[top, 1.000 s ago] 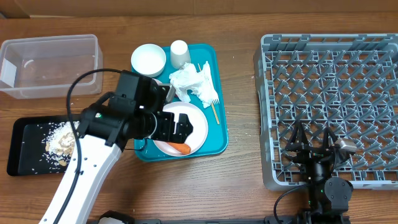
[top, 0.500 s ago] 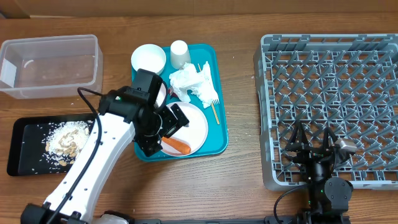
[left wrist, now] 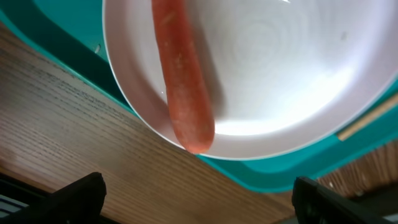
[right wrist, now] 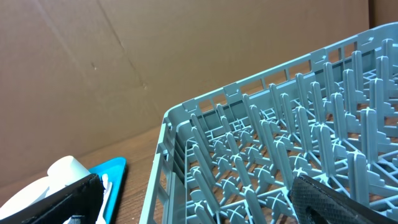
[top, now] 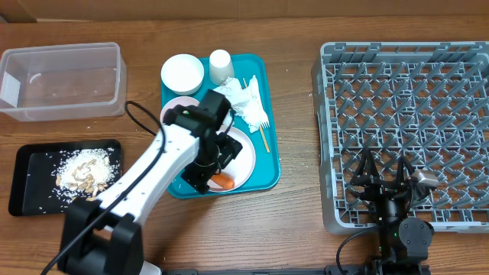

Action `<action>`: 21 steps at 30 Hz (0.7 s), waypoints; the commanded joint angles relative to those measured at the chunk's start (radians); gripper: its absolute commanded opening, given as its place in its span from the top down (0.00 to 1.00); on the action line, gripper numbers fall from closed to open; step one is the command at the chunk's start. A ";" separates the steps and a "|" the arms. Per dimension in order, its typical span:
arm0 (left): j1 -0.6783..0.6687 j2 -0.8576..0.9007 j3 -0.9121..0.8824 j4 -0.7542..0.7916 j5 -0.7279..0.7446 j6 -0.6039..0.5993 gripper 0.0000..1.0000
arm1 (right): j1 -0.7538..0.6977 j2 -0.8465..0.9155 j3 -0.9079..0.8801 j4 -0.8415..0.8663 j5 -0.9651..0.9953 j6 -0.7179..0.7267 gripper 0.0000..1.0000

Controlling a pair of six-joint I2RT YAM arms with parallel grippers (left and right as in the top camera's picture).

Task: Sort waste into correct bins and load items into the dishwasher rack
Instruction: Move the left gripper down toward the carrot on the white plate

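Note:
I should keep going down toward the plate until my left gripper's open fingers straddle the carrot (top: 223, 181), and then close them, because they stand across the carrot's narrow way (left wrist: 189, 112).
An orange carrot (top: 223, 182) lies on the front edge of the round plate (top: 243, 155) on the teal tray (top: 269, 173). My left gripper (top: 212, 166) hangs open and empty right over the carrot. In the left wrist view the carrot (left wrist: 184, 81) lies on the plate (left wrist: 280, 74), ahead of the open fingers (left wrist: 199, 202). A crumpled napkin (top: 238, 98), a white fork (top: 260, 114) and a thin stick (top: 261, 137) lie on the tray. My right gripper (top: 386, 186) rests open over the grey rack (top: 405, 99).
A white bowl (top: 182, 73) and a cup (top: 220, 65) stand at the tray's back. A second bowl (top: 176, 105) is partly hidden under my left arm. The black tray (top: 30, 183) holds beige scraps (top: 80, 169). The clear tub (top: 61, 80) is at the back left.
My left arm has come down, its gripper turning and settling over the carrot on the plate. The right arm has not moved.

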 commanded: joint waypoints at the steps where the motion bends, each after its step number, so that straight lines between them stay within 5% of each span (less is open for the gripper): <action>1: -0.012 0.053 -0.006 0.013 -0.095 -0.083 0.02 | -0.003 -0.008 -0.011 0.005 -0.001 -0.007 0.00; 21: -0.008 0.189 -0.006 0.129 -0.118 -0.002 0.00 | -0.003 -0.008 -0.011 0.005 -0.001 -0.007 0.00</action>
